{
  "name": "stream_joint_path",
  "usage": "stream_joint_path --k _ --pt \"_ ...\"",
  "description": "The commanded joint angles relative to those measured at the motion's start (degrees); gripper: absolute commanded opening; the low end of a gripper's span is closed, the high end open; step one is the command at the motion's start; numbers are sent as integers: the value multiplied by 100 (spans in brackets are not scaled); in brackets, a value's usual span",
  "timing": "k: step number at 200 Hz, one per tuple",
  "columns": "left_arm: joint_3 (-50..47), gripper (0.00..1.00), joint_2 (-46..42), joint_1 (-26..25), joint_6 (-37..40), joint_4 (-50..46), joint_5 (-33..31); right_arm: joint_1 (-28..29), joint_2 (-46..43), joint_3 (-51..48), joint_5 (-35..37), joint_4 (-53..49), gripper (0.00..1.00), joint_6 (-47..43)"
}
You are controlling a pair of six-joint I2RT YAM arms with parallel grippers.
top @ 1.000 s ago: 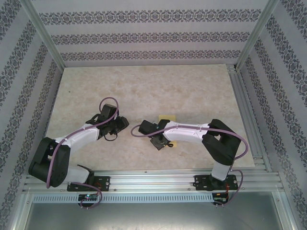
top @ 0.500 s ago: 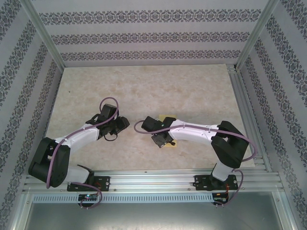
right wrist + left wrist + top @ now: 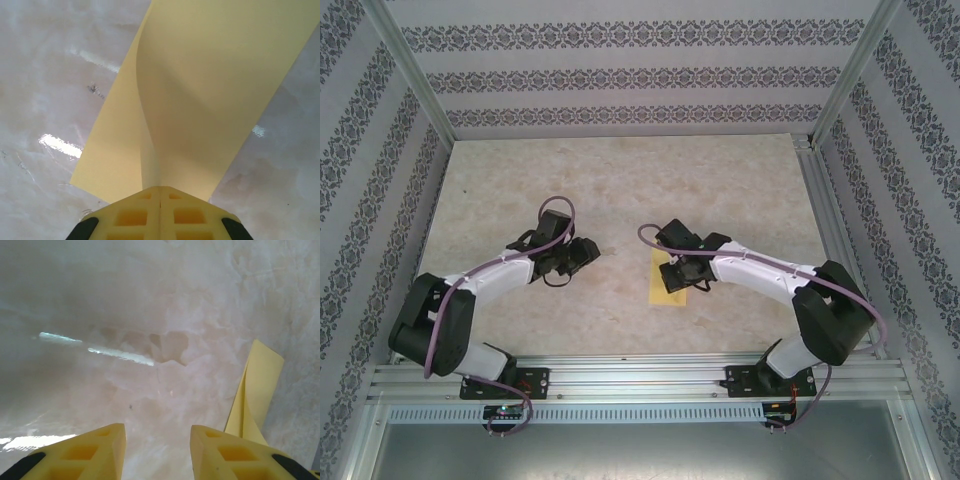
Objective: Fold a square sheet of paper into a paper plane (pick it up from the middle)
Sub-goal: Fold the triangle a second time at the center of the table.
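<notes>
Next, my left gripper comes across and steadies the sheet (image 3: 657,261) next to the pinch, because only my right gripper is pinching the sheet and its fold bulges loose (image 3: 143,100).
The folded sheet of paper (image 3: 666,290) is pale yellow and sits on the marble table just right of centre. My right gripper (image 3: 679,274) is over it and shut on its upper layer's edge. In the right wrist view the folded sheet's upper layer is lifted at its edge, which runs into the closed right gripper (image 3: 160,189), with the lower layer lying flat on the left. My left gripper (image 3: 588,251) hovers to the left of the sheet, apart from it. Its fingers stand open in the left wrist view, the left gripper (image 3: 157,428) over bare table, the sheet (image 3: 257,385) raised beyond the right finger.
The marble table (image 3: 620,180) stretches free behind and to the left of both arms. Patterned walls with metal posts (image 3: 410,75) box it in. An aluminium rail (image 3: 640,372) carrying the arm bases runs along the near edge.
My right gripper has closed on the sheet's upper layer's edge, and its arm has swung to the right, uncovering the paper. The left arm has shifted slightly forward and right.
</notes>
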Motion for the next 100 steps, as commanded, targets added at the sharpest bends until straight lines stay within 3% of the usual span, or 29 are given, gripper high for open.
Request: stream_joint_path --k 1,66,100 --pt "412 40 266 -264 197 203 214 -359 -103 -152 -765 560 2 -126" --pt "1306 37 1178 -1002 201 259 409 -1143 39 -576 -2211 1256 3 -373" --pt "1849 32 1677 -1342 280 57 426 -1301 321 -440 -2226 1174 3 -492"
